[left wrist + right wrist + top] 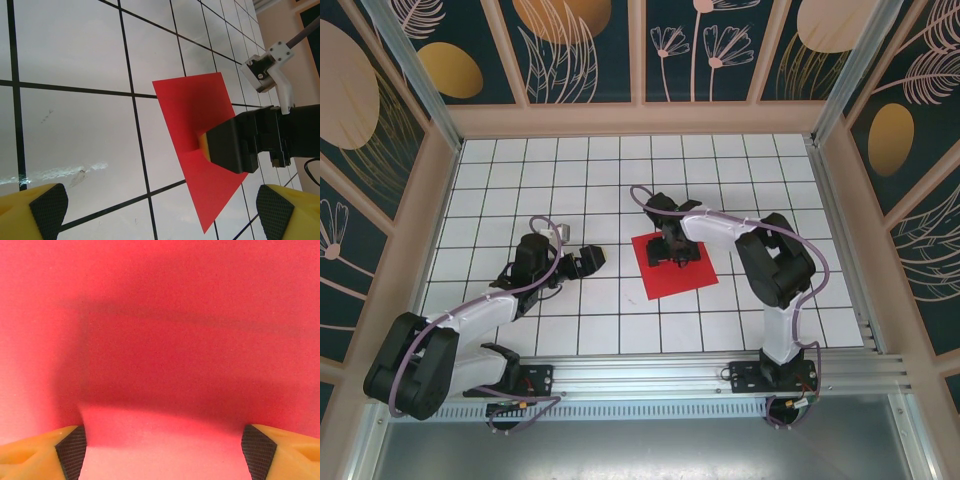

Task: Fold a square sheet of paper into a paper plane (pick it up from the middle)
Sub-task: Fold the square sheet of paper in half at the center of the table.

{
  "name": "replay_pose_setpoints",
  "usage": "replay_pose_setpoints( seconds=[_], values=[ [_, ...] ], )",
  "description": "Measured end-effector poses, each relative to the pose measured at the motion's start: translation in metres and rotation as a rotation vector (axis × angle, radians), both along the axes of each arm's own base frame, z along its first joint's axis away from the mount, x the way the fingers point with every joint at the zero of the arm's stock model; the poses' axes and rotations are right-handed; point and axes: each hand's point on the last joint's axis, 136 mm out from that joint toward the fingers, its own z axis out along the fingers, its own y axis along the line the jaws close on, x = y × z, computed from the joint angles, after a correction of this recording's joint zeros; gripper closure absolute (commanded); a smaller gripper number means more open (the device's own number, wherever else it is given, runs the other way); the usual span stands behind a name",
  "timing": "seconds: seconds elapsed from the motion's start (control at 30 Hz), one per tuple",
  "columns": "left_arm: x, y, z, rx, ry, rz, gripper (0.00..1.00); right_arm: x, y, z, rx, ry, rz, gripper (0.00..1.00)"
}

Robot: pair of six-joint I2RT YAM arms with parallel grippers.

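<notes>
Next, my right gripper opens wider and squeezes the sheet's middle into a tall fold before it lifts, because the sheet of paper humps only slightly under its fingers.
The square sheet of paper is bright red and lies flat on the white grid table, about two tiles wide. My right gripper stands on the sheet's middle, pointing down. Its jaws are wide open, and the pads are down at the sheet of paper, which lies flat between them. The left wrist view shows that right gripper as a black block on the sheet of paper. My left gripper hovers open over bare table, left of the sheet, with nothing between its fingers. The paper plane is not yet folded.
Wooden walls with dark patterned panels enclose the white grid table on three sides. An aluminium rail runs along the near edge, holding both arm bases. The right arm's cable loops beside its elbow.
</notes>
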Motion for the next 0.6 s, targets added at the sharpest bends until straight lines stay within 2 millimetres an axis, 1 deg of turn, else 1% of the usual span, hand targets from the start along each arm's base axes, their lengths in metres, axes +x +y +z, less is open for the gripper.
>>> replay_pose_setpoints(
  seconds=[0.1,0.27,0.3,0.4,0.53,0.6],
  values=[
    [-0.001,0.000,0.000,0.006,-0.001,-0.004,0.01,0.000,-0.002,0.001,-0.012,0.002,-0.002,0.31],
    [-0.001,0.000,0.000,0.013,0.001,-0.007,0.01,0.002,-0.001,0.002,-0.013,0.003,-0.003,0.36],
    [0.000,0.000,0.000,0.014,0.002,-0.008,0.01,0.002,-0.001,0.002,-0.013,0.003,-0.003,0.35],
    [0.001,0.000,0.003,0.012,-0.004,-0.008,0.01,0.003,-0.001,0.004,-0.023,0.008,-0.004,0.28],
    [0.000,0.000,0.003,0.013,-0.006,-0.009,0.01,0.006,0.001,0.009,-0.021,-0.001,0.008,0.15],
    [0.000,0.000,0.004,0.012,-0.006,-0.009,0.02,0.008,0.000,0.011,-0.016,-0.006,0.018,0.14]
  ],
)
